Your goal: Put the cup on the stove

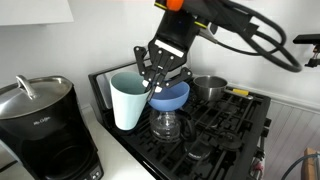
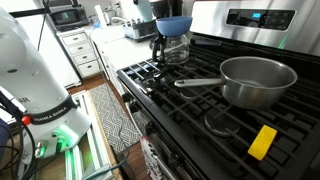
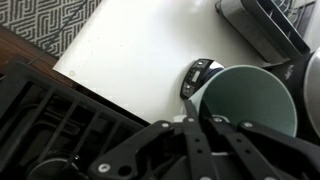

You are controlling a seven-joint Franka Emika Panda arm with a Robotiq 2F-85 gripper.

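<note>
The robot's gripper should lift the cup past the carafe and blue bowl (image 2: 175, 46), which block the burner beside the cup, and take it to the open grate (image 2: 198, 73) by the steel pot.
The pale blue-green cup (image 1: 126, 102) is upright over the white counter, just beside the stove (image 1: 232, 128). I cannot tell if its base touches the counter. My gripper (image 1: 148, 86) comes down on the cup's rim on the stove side. In the wrist view I look into the cup (image 3: 250, 100). One finger of the gripper (image 3: 203, 80) presses the rim from outside and the linkage is drawn narrow, so it is shut on the cup wall. The stove's black grates (image 3: 50, 120) lie beside it. The stove (image 2: 200, 115) also shows in the other exterior view, where the cup is partly in view.
A glass carafe (image 1: 165, 125) with a blue funnel bowl (image 1: 170, 97) stands on the near burner, right next to the cup. A steel pot (image 2: 258, 80) and a yellow object (image 2: 262, 142) sit on the grates. A black coffee maker (image 1: 40, 125) stands on the counter.
</note>
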